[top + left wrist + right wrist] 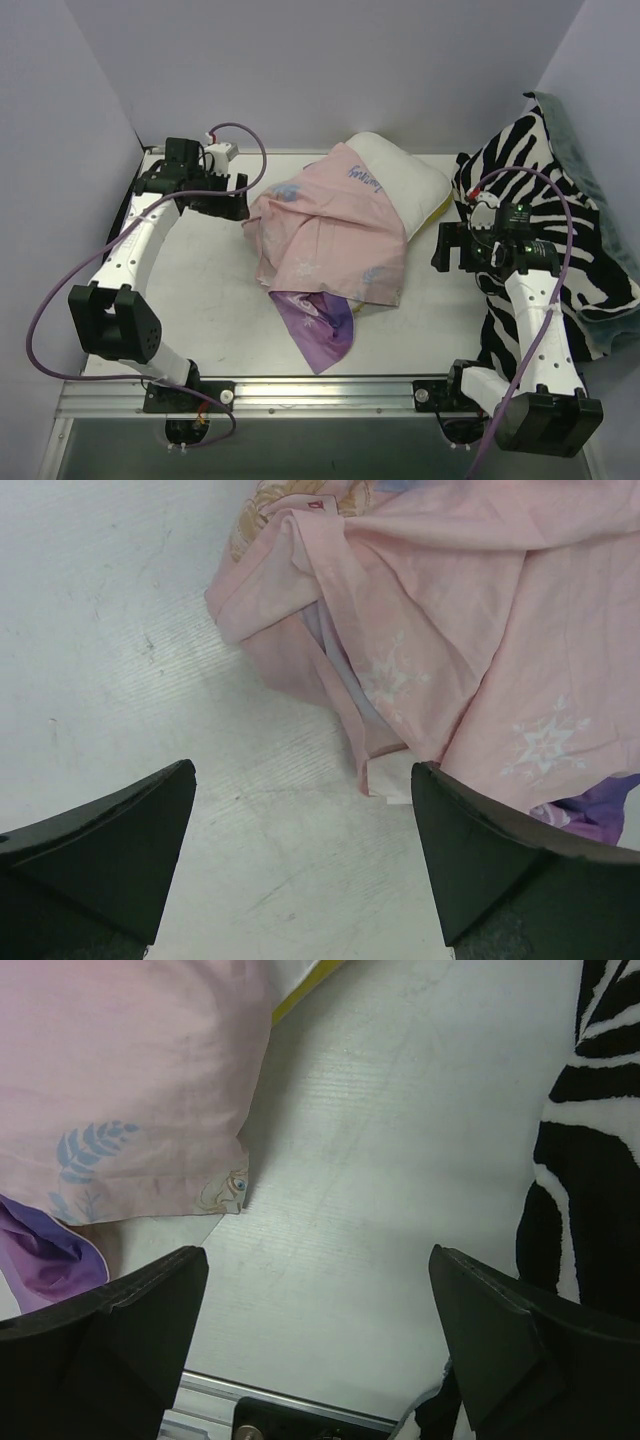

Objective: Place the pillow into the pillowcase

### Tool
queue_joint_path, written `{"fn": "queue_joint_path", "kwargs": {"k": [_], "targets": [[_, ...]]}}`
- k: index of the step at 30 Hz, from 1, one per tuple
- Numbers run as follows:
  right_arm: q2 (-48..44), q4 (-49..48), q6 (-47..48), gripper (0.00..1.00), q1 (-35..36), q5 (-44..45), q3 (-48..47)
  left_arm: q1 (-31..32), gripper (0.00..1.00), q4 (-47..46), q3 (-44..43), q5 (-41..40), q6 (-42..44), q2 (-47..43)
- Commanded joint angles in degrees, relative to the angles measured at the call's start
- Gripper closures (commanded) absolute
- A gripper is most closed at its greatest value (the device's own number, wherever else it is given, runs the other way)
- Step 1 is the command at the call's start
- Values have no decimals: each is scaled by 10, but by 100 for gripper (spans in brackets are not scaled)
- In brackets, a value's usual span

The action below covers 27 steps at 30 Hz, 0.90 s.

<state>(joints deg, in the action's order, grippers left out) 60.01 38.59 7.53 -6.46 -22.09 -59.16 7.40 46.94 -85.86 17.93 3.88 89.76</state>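
Open table (421, 262) lies between the robot's right gripper and the pillowcase's pink edge, so it should keep moving toward the edge (404, 243) beside the pillow until its fingers straddle that edge.
The pillow (405, 175) is white with a yellow side band (300, 988) and lies at the back middle of the table. The pillowcase (330, 235) is draped over its near half, pale pink side out, with a purple part (320, 320) sticking out at the front. My left gripper (242, 205) is open and empty at the pillowcase's left edge. In the left wrist view this gripper (303, 770) is just short of the pink folds (450, 630). My right gripper (438, 250) is open and empty, right of the pillowcase corner (225, 1192), over bare table (400, 1160).
A black-and-white zebra-striped blanket (540, 230) is heaped along the right side, under and beside the right arm, and shows in the right wrist view (590, 1160). Purple cables loop from both arms. White walls close the back and sides. A metal rail (320, 395) runs along the near edge.
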Motion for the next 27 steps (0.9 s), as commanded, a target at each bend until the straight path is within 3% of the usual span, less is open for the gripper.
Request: {"fn": "queue_joint_path", "kwargs": {"k": [1, 3, 8, 10, 14, 17, 21, 27], "targets": [[-4, 12, -11, 0, -5, -15, 14, -2, 3, -14, -40, -18, 58, -14], [-1, 12, -23, 0, -4, -19, 20, -1, 2, -10, -82, -14, 88, 15], [27, -4, -51, 0, -3, -34, 22, 10, 3, 3, -286, 28, 124, 166], [40, -26, -71, 0, -1, -41, 21, 20, 2, 3, -350, 41, 113, 242], [103, -74, -109, 0, 1, -47, 11, 52, 3, -2, -569, 89, 75, 379], [160, -89, -122, 0, 10, -62, -19, 67, 3, -31, -663, 119, 18, 480], [230, -91, -110, 0, 37, -65, -61, 86, 3, -146, -642, 163, -74, 527], [322, -110, -88, 0, 92, -53, -90, 105, 2, -238, -601, 198, -119, 583]]}}
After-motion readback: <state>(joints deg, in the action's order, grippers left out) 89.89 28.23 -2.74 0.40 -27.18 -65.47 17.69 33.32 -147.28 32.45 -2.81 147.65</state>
